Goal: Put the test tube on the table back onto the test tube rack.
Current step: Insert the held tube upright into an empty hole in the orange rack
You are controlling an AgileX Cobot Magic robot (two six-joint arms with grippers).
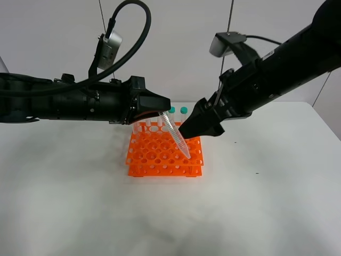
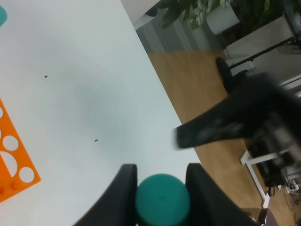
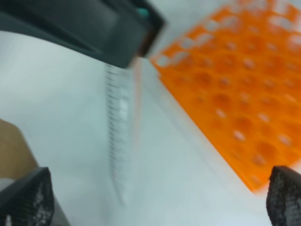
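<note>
The test tube (image 1: pixel 175 134) slants from my left gripper beside my open right gripper, so next my right gripper backs clear (image 1: pixel 292 125) before my left gripper turns it upright.
My left gripper (image 1: pixel 163 111) is shut on the teal cap end of the test tube (image 1: pixel 176 135). The clear tube slants down to the right, its pointed tip hanging just above the front right holes of the orange test tube rack (image 1: pixel 160 156) on the white table (image 1: pixel 80 208). In the left wrist view the teal cap (image 2: pixel 162 200) sits between the two black fingers (image 2: pixel 124 188). My right gripper (image 1: pixel 196 128) is open, right beside the tube's lower half. In the right wrist view the blurred tube (image 3: pixel 120 136) hangs between its wide-apart fingertips (image 3: pixel 26 197), with the rack (image 3: pixel 235 94) beyond.
Several identical tubes stand in the rack's back rows, two showing teal caps (image 1: pixel 178 110). The table's right edge (image 2: pixel 160 89) and the wooden floor beyond show in the left wrist view. Both arms crowd over the rack.
</note>
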